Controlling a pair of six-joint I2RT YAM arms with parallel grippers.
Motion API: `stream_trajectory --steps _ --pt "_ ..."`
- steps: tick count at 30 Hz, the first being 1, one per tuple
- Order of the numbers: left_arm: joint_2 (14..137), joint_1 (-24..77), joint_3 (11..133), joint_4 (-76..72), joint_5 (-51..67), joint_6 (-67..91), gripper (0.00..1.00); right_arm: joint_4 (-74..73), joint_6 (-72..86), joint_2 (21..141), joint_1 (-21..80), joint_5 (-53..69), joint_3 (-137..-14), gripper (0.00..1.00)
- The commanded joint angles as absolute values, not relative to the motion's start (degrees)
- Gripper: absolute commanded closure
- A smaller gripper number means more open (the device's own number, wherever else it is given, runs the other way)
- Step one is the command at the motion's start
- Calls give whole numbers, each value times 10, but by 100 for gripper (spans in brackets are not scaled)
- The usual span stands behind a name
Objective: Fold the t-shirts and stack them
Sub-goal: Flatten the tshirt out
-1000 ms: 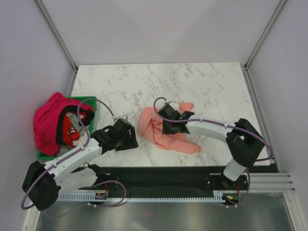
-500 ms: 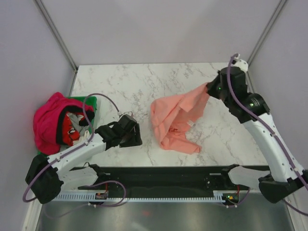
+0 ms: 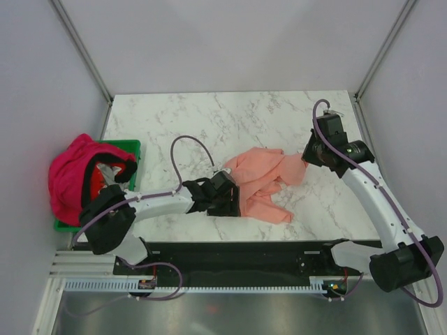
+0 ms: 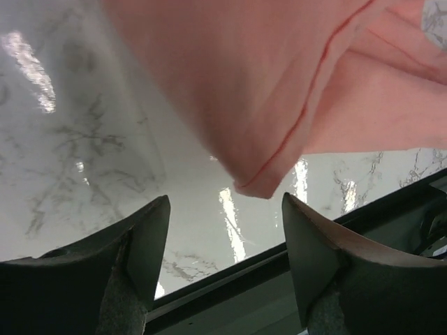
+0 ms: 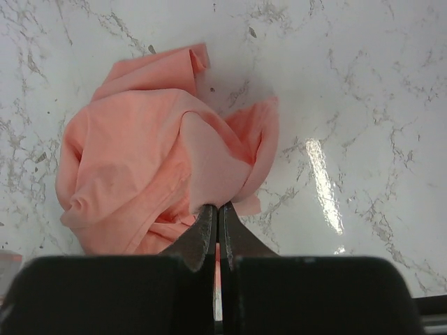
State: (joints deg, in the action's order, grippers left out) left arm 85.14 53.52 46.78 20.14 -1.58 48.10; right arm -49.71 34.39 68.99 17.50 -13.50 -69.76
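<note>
The salmon-pink t-shirt (image 3: 262, 173) is bunched up between my grippers. My right gripper should pull the t-shirt's edge away and my left gripper should take the opposite edge (image 3: 242, 197) before I fold it.
The salmon-pink t-shirt (image 3: 260, 183) lies crumpled on the marble table, right of centre. My right gripper (image 3: 308, 155) is shut on a fold of its right edge (image 5: 209, 167) and holds that part slightly raised. My left gripper (image 3: 234, 199) is open at the shirt's left edge; in the left wrist view a hemmed corner of the shirt (image 4: 258, 105) hangs just ahead of the spread fingers (image 4: 150, 241), not between them. The magenta-pink t-shirt (image 3: 70, 178) is bunched over the green crate at the far left.
The green plastic crate (image 3: 129, 150) sits at the table's left edge, holding dark and red cloth. The black front rail (image 3: 230, 251) runs along the near table edge. Grey walls enclose the table (image 3: 209, 118) on three sides.
My right gripper has lowered the shirt from a high lift back toward the table. My left arm has reached right, from the table's left part to the shirt's left edge.
</note>
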Motion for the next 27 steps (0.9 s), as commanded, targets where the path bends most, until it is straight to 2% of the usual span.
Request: stream_trajectory --steps 1,3,6,7,8,12,13,19,23,27 --pt "885 569 508 132 -18 511 27 -476 326 672 162 -112 -690 100" --pt "918 576 524 130 -32 512 33 -473 324 672 155 -107 -687 100" --pt "963 574 550 136 -77 504 49 -468 321 672 146 -101 -685 100" --pt "969 572 562 154 -90 497 55 -466 319 672 143 -98 -686 100" --pt "973 570 575 163 -102 487 67 -465 317 674 139 -91 -687 100" --pt "960 541 672 225 -154 416 87 -465 309 674 120 -70 -705 100" --pt "955 533 689 251 -169 404 98 -465 309 671 118 -68 -713 100" --pt "885 482 858 388 -228 290 98 -496 318 665 100 -63 -796 100" --pt "880 464 1080 498 -262 167 97 -535 324 675 70 -84 -909 100" --pt "904 431 1216 609 -299 114 95 -563 323 687 40 -93 -1026 100"
